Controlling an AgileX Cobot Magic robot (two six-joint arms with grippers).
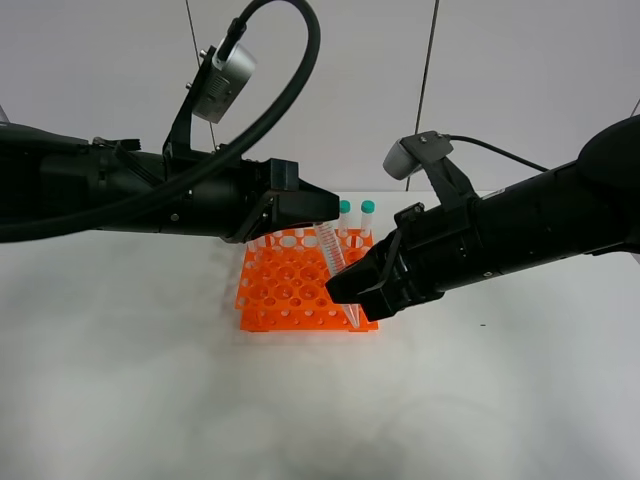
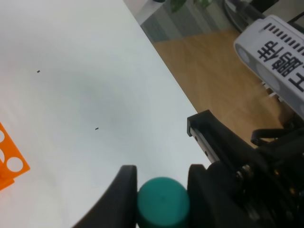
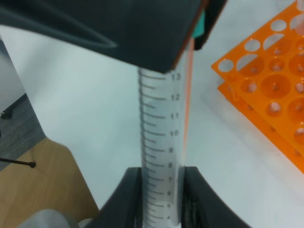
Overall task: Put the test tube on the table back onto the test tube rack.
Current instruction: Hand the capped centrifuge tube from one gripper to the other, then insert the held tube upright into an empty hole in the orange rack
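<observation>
I should open my right gripper and move it away while my left gripper keeps hold of the cap (image 2: 163, 202), because my right gripper is holding the lower tube body (image 1: 351, 314) that must go into the rack.
The test tube (image 1: 331, 247) is a clear graduated tube, held tilted over the front right part of the orange test tube rack (image 1: 285, 290), with its pointed tip near the rack's front right corner. My left gripper (image 1: 322, 217) is shut on its teal cap (image 2: 163, 202). My right gripper (image 1: 352, 292) is shut on the lower tube body (image 3: 159, 128). The rack's corner also shows in the right wrist view (image 3: 266, 90). The rack stands on the white table (image 1: 150, 400).
Two teal-capped tubes (image 1: 367, 208) stand upright in the rack's back row. The left wrist view shows the table edge (image 2: 166, 80) with wooden floor beyond, and the right arm's camera (image 2: 275, 57) close by. White panelled wall behind.
</observation>
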